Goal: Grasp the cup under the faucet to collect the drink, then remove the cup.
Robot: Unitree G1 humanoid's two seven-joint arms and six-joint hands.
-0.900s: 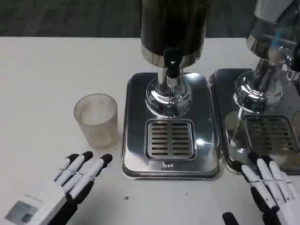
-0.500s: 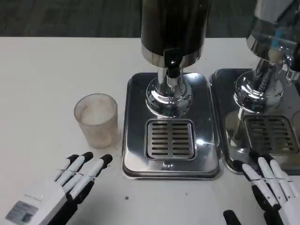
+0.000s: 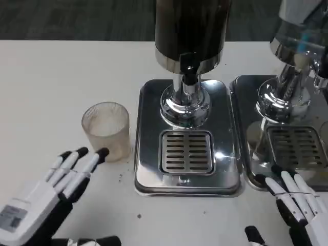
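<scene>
Dark specks (image 3: 121, 177) are scattered on the white table by the cup's base (image 3: 106, 130), so the robot should expect more of them hidden underneath when it lifts the cup.
A frosted translucent cup (image 3: 106, 130) stands upright and empty on the white table, just left of the drink dispenser's steel tray (image 3: 146, 169). The dispenser's black faucet (image 3: 189, 72) hangs above the slotted drain grate (image 3: 186, 152), with nothing under it. My left hand (image 3: 59, 180) lies at the lower left, fingers spread and pointing up-right, its fingertips (image 3: 101, 153) just short of the cup's base and empty. My right hand (image 3: 297, 202) rests at the lower right with fingers apart, holding nothing, near the second tray's front edge.
A dark drink tank (image 3: 190, 28) tops the chrome column (image 3: 184, 105). A second dispenser (image 3: 294, 77) with its own tray (image 3: 241, 133) stands at the right. Open white table (image 3: 46, 87) spreads to the left and back.
My left hand has slid left and forward, its fingertips now closer to the cup's base. The right hand has barely shifted. The cup has not moved.
</scene>
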